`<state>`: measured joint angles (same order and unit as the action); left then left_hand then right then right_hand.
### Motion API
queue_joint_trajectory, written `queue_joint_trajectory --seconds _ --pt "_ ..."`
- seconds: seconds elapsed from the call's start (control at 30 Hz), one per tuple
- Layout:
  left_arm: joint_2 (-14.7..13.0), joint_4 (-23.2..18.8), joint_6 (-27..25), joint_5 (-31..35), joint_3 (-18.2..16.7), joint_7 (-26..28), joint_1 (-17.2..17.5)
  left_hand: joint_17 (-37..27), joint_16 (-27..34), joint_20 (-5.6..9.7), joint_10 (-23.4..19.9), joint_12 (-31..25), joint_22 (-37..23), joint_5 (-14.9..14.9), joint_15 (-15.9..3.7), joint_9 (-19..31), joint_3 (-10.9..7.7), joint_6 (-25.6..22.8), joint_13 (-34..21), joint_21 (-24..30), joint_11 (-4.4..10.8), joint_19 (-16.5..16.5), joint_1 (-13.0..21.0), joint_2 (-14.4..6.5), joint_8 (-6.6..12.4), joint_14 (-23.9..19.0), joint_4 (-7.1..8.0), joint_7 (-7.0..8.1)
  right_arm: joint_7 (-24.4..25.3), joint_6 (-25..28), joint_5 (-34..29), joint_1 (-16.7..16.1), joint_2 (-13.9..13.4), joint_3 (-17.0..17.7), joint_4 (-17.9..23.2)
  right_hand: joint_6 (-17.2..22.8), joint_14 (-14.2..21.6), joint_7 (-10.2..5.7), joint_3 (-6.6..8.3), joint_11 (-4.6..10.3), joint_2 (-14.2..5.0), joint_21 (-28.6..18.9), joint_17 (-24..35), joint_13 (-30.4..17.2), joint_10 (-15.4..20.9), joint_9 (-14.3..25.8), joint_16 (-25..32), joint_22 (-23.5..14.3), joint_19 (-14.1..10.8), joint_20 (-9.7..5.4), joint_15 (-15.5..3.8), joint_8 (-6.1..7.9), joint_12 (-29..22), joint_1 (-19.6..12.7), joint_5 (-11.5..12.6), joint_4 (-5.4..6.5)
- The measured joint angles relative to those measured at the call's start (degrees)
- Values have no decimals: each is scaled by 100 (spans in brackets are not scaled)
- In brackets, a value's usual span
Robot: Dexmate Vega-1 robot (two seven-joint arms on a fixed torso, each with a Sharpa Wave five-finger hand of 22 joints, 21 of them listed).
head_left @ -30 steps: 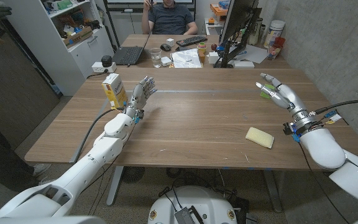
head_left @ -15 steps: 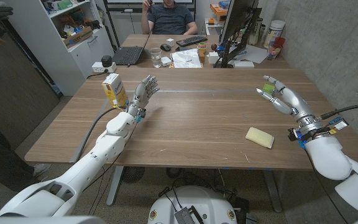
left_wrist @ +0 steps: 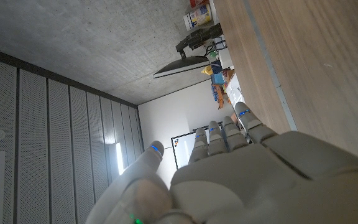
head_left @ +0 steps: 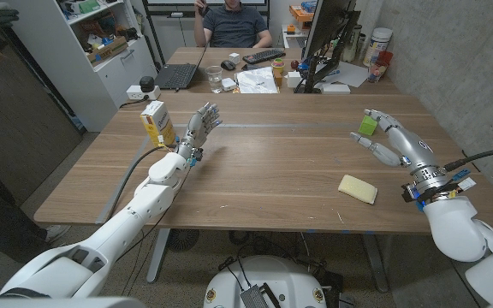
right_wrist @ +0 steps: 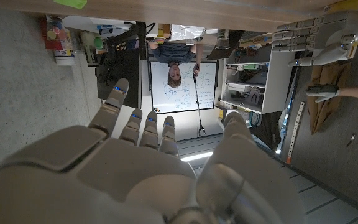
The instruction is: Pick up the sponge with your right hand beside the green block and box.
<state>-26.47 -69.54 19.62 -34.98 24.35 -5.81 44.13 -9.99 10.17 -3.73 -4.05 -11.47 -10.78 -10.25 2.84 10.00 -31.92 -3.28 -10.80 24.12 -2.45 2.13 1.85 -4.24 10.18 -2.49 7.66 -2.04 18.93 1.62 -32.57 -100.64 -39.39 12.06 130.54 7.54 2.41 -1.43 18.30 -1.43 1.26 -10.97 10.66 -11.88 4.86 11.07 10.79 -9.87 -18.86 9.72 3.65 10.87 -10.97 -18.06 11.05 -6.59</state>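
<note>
The sponge's near edge (head_left: 355, 198) looks evenly thick all along, so I expect the yellow sponge (head_left: 359, 189) will stay flat in shape when I lift it by one end.
The yellow sponge (head_left: 357, 188) lies flat on the wooden table (head_left: 272, 171) at the near right. My right hand (head_left: 394, 139) hovers open just beyond it and to its right, fingers spread, holding nothing. A small green block (head_left: 366, 126) stands by that hand's fingertips; a sliver of the block (right_wrist: 70, 3) also shows in the right wrist view past the right hand (right_wrist: 142, 168). At the far left stands the yellow and white box (head_left: 157, 124). My left hand (head_left: 202, 125) is raised next to the box, open and empty, and the left hand (left_wrist: 229, 174) shows the same in its wrist view.
Behind the table stands a second desk (head_left: 187, 60) with a laptop (head_left: 178, 75), a keyboard (head_left: 264, 56), a glass (head_left: 216, 79) and a monitor (head_left: 323, 38); a person (head_left: 234, 21) sits there. A white shelf (head_left: 101, 43) is at the far left. A concrete wall (head_left: 460, 68) runs along the right.
My right hand has drawn back toward me and to the right, uncovering the green block. The left hand has shifted slightly farther away beside the box. The sponge has not moved.
</note>
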Motion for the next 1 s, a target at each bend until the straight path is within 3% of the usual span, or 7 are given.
queue_joint_trajectory --seconds 0.23,0.33,0.57,0.67,0.8,1.0 --pt "16 12 -1 30 28 -17 -19 0 2 0 0 0 0 0 0 0 0 0 0 0 0 0 0 0 0 0 0 0 -2 271 -656 -225 155 -82 288 -45 -167 -41 46 100 24 38 0 0 -216 0 -21 11 114 114 -14 0 34 -190 41 -93" --pt "13 12 -9 55 41 -16 -30 0 22 1 0 0 0 0 0 0 0 0 0 0 0 0 0 0 0 0 0 0 -59 375 -832 -252 157 -99 338 -302 -334 -71 54 130 101 38 1 1 -445 8 -21 28 145 145 3 -20 56 -341 73 -180" --pt "-26 -41 -26 184 89 36 -43 0 22 1 0 0 0 0 0 0 24 0 0 0 0 -1 0 0 0 0 24 0 -313 660 -1160 -281 151 -162 436 -615 -571 -63 30 118 162 38 1 1 -798 28 -44 28 168 168 44 -50 100 -493 110 -204" --pt "-33 -57 -35 211 104 53 -44 0 22 0 0 0 0 0 0 0 24 0 0 0 0 0 0 0 0 0 24 0 -474 822 -1297 -274 118 -209 472 -679 -642 -172 13 164 214 37 1 1 -922 28 -44 27 226 227 54 -50 100 -545 128 -220" --pt "-38 -80 -43 237 119 71 -44 0 22 -19 0 0 0 0 0 0 24 0 0 0 0 19 0 0 0 0 24 0 -665 1015 -1434 -255 66 -268 502 -610 -643 -458 6 285 209 37 1 1 -1043 28 -44 27 225 226 54 -23 77 -605 173 -227" --pt "-39 -90 -58 261 141 85 -57 0 22 -19 0 0 0 0 0 0 49 0 0 0 0 19 0 0 0 0 0 0 -1034 1314 -1557 -223 -31 -331 563 -526 -775 -634 6 325 203 36 1 12 -1166 28 -43 27 225 226 104 23 77 -762 218 -227"
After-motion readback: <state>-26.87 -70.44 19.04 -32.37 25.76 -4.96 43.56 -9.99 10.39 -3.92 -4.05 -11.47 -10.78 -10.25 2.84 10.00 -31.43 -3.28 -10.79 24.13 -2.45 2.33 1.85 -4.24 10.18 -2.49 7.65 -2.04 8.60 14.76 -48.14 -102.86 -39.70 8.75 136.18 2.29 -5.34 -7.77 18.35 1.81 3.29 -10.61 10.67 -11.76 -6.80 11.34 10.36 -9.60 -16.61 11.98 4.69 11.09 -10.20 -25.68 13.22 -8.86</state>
